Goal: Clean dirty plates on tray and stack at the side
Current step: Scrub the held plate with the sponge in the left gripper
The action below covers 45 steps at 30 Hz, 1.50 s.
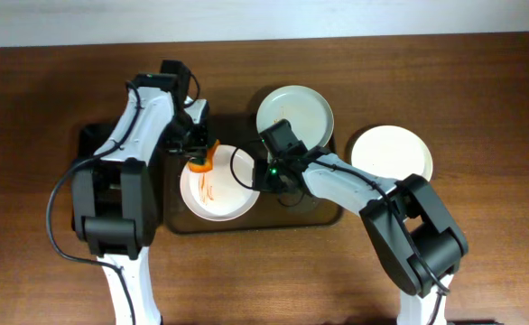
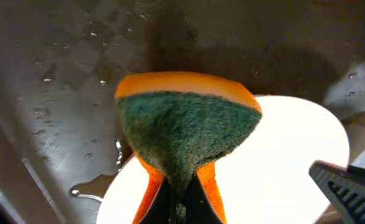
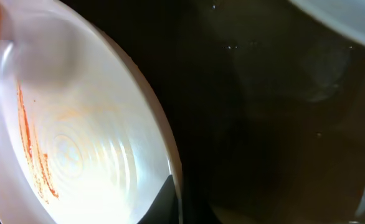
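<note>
The robot's left gripper has the sponge over the plate's far edge (image 1: 218, 147), past the orange-red streaks (image 1: 206, 188), so the robot should move the sponge back down and scrub across them.
A white plate with orange-red streaks (image 1: 212, 190) lies on the left half of the brown tray (image 1: 246, 224). It also shows in the left wrist view (image 2: 282, 162) and the right wrist view (image 3: 76, 149). My left gripper (image 1: 198, 155) is shut on an orange sponge with a green scrub face (image 2: 185, 127), held at the plate's far left edge. My right gripper (image 1: 263, 173) is shut on this plate's right rim (image 3: 170, 180). A second white plate (image 1: 294, 112) sits at the tray's far right. A third white plate (image 1: 391, 153) lies on the table right of the tray.
A black tray (image 1: 88, 144) sits at the left, mostly under my left arm. Water drops and a small puddle (image 2: 86, 186) lie on the tray floor beside the streaked plate. The wooden table (image 1: 481, 90) surrounds the tray.
</note>
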Motion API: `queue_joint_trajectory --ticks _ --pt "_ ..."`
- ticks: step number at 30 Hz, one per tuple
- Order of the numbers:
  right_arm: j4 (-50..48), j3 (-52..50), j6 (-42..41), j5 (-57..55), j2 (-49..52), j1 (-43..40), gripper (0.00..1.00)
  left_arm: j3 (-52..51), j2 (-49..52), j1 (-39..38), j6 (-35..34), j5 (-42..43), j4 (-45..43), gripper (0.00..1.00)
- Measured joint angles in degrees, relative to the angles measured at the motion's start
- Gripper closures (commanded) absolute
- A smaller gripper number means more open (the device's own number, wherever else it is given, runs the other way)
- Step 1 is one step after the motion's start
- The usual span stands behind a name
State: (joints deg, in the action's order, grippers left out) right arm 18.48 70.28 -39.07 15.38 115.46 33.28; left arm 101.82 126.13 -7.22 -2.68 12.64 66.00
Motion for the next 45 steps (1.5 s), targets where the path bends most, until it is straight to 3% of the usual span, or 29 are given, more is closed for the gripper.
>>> queue_joint_trajectory --ticks 8,11,16,21,24,28,32,36,41,45 --pt "-0.1 0.0 0.4 1.3 0.1 0.2 0.96 -14.8 -4.5 -2.3 -10.4 -7.1 -6.1 1.00" --pt "-0.3 0.0 0.6 1.4 0.2 0.3 0.96 -17.4 -5.6 -2.1 -10.8 -6.0 -5.0 1.00" --pt "-0.6 0.0 0.7 1.4 0.3 0.3 0.96 -21.0 -3.8 -1.8 5.6 10.5 5.6 1.00" --pt "-0.8 0.0 0.7 1.0 0.3 0.3 0.96 -22.1 -3.2 -1.8 9.8 15.2 2.1 1.00" --pt "-1.1 0.1 0.3 -0.5 0.3 -0.3 0.96 -22.0 -5.6 -2.3 -1.4 9.9 -4.6 1.00" --pt "-2.1 0.5 -2.1 -0.5 0.7 -0.3 0.96 -20.6 -7.5 -4.3 -18.2 -5.4 -14.6 1.00" --pt "-1.7 0.8 -2.8 -0.5 0.7 -0.3 0.96 -19.8 -7.3 -4.5 -24.0 -17.6 -21.5 1.00" --pt "-1.2 1.1 -3.0 0.0 1.0 -0.2 0.96 -17.5 -6.1 -4.3 -18.9 -17.7 -21.3 1.00" --pt "-1.1 1.2 -3.4 0.2 1.1 -0.2 0.96 -15.2 -4.6 -1.1 -1.1 -4.9 -21.3 1.00" --pt "-0.7 1.2 -2.9 0.2 1.1 -0.3 0.96 -15.0 -3.6 -1.1 10.3 8.6 -15.9 1.00"
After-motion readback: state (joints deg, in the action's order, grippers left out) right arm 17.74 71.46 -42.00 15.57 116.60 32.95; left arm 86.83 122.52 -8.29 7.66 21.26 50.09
